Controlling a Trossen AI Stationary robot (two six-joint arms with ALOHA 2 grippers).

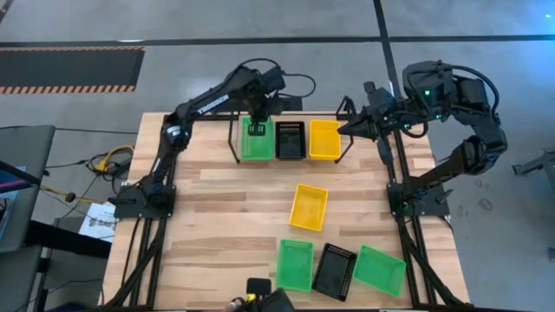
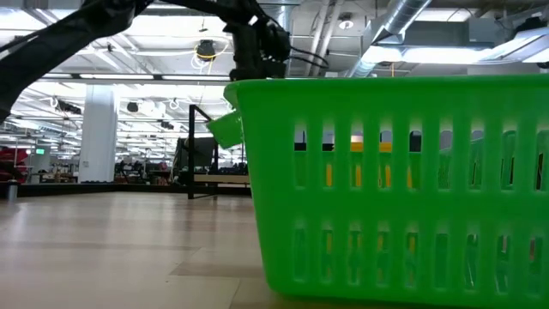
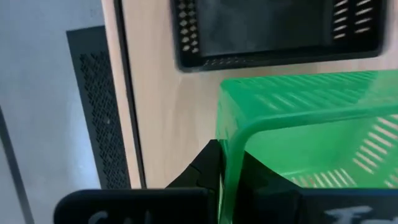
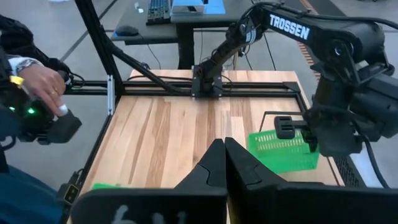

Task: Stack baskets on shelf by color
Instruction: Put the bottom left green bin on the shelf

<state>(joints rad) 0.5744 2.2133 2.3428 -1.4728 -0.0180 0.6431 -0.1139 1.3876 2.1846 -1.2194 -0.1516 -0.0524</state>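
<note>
My left gripper is holding the green basket (image 1: 256, 150), which hangs in line beside the black basket (image 1: 290, 141). It should next lower the green basket until that basket's base sits flat, then let go.
My left gripper (image 1: 257, 128) is shut on a green basket (image 1: 256, 143) over the left slot of the black rod shelf (image 1: 235, 139) at the table's far side. A black basket (image 1: 290, 140) and a yellow basket (image 1: 325, 139) sit side by side on the shelf, to the right of the green one. My right gripper (image 1: 354, 128) is shut and empty just off the shelf's right end. Loose yellow (image 1: 310, 206), green (image 1: 295, 264), black (image 1: 334, 270) and green (image 1: 379, 269) baskets lie flat on the table. My left gripper pinches the green basket's wall at its rim (image 3: 231, 149), toward the basket's far end, one finger outside (image 3: 208, 168) and one inside (image 3: 264, 180). The fingers come from above, pointing down. The basket (image 2: 226, 129) hangs below them, slightly tilted, and looks raised above the shelf's base.
Black frame rails (image 1: 395, 165) edge the table on both sides. A person's hand (image 4: 43, 81) holding a dark device shows off the table in the right wrist view. A green basket (image 2: 403, 180) fills the low view close to the camera. Bare wood lies at the table's left (image 1: 217, 217).
</note>
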